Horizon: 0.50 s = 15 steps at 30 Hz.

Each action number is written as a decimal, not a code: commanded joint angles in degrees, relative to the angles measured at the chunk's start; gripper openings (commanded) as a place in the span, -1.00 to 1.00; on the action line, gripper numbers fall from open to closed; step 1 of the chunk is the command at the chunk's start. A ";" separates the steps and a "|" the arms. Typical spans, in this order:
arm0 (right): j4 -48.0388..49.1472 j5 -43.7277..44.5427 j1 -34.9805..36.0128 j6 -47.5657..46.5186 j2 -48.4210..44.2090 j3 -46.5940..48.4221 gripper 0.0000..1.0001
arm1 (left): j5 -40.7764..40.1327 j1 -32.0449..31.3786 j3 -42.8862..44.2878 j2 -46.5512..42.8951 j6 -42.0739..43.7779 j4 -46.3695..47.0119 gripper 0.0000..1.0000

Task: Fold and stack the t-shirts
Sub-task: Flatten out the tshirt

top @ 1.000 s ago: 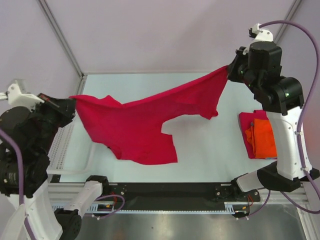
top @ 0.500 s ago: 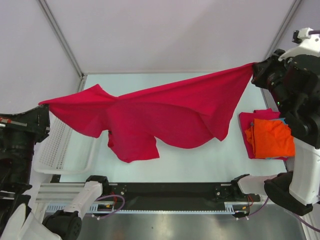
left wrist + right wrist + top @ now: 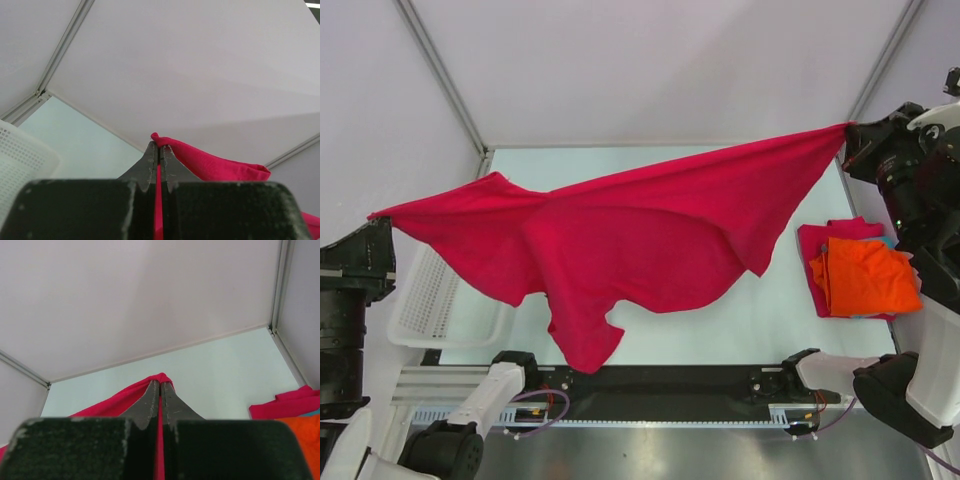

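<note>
I should bring my left gripper back inward, with the crimson red t-shirt taut and its corner out [image 3: 386, 213] past the white basket, before I lay it down on the pale table [image 3: 570, 166].
A crimson red t-shirt [image 3: 630, 240] hangs stretched across the table between both arms, its lower part drooping to the near edge. My left gripper [image 3: 378, 222] is shut on its left corner, out over the table's left side. The red cloth [image 3: 200, 159] is pinched between the left gripper [image 3: 159, 146]'s closed fingers. My right gripper [image 3: 850, 130] is shut on the opposite corner at the far right, and the red cloth [image 3: 120, 399] is clamped in that gripper [image 3: 161, 385]. A folded stack lies at the right: an orange t-shirt [image 3: 865, 275] on a magenta-pink one [image 3: 816, 238], with a teal edge showing.
A white lattice basket [image 3: 430, 300] sits at the left edge, partly under the hanging shirt. Enclosure walls and metal posts [image 3: 440, 75] ring the pale table [image 3: 740, 320]. The arms' bases stand on the black rail at the near edge.
Both grippers have swung outward, left further left and right further right, pulling the red t-shirt wider and tauter. Its hanging part has shifted toward the near edge.
</note>
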 commanded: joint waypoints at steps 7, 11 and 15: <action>6.83 -0.16 -3.21 0.46 3.72 -10.15 -1.00 | -3.56 0.08 -18.44 1.41 0.75 12.90 -0.99; 9.13 -9.84 -9.73 3.01 6.18 -18.16 -1.00 | -3.65 0.17 -21.56 8.16 1.28 16.07 -1.00; 11.58 -6.87 -9.82 1.88 4.43 -20.27 -1.00 | -3.13 0.26 -20.42 10.29 0.58 18.00 -1.00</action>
